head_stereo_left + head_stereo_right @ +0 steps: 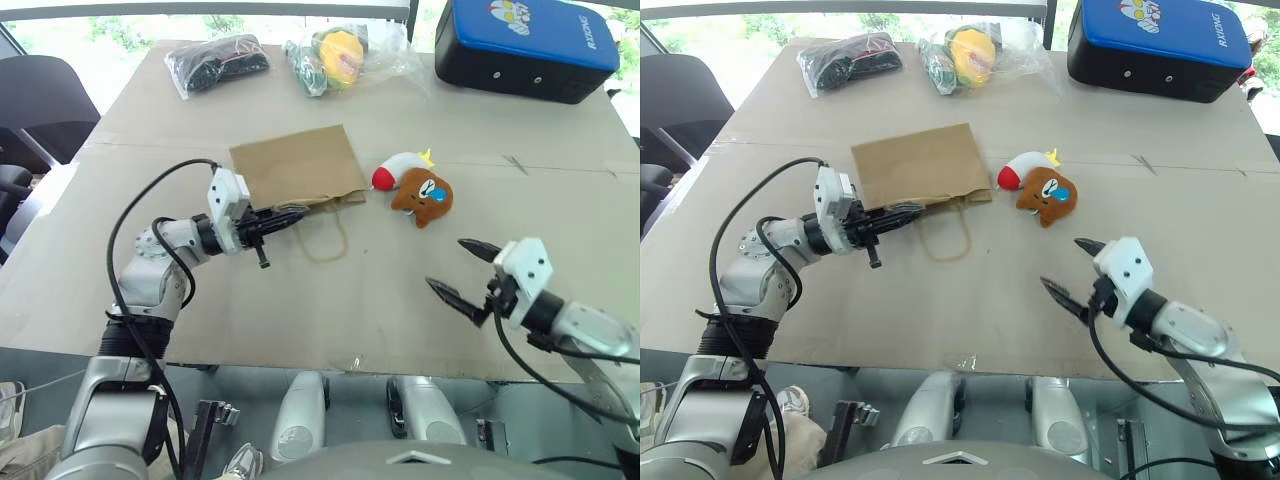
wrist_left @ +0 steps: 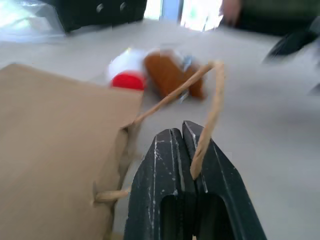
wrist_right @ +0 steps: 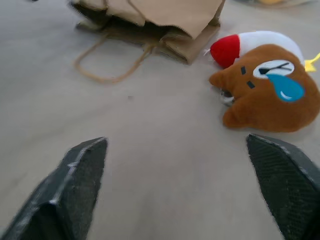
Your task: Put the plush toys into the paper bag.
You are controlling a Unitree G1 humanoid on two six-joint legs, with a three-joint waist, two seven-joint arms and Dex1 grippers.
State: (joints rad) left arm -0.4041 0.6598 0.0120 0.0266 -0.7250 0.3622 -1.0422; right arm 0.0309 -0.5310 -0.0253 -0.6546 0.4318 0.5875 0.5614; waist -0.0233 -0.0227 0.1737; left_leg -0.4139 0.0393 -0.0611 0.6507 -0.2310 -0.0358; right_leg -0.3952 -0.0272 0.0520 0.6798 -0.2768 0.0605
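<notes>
The paper bag [image 1: 297, 165] will open out like a box when the robot's left gripper raises it, because the creased side folds [image 3: 181, 44] are tucked in at the bag's opening.
The paper bag [image 1: 295, 165] lies flat at the table's middle, its mouth toward me, with one cord handle [image 1: 325, 243] looped on the table. My left gripper [image 1: 298, 214] is shut at the bag's mouth; in the left wrist view a raised cord handle [image 2: 210, 105] runs into its closed fingers [image 2: 165, 160]. The brown plush toy [image 1: 422, 195] with a blue nose and the white plush toy [image 1: 400, 168] with a red end lie side by side just right of the bag. My right gripper [image 1: 450, 267] hovers open a short way in front of them, holding nothing.
A blue and black case [image 1: 525, 45] stands at the far right. At the back of the table lie a clear plastic bag with a black item [image 1: 215, 62] and another with a yellow-green toy [image 1: 335, 55]. A dark chair [image 1: 40, 100] sits off the left edge.
</notes>
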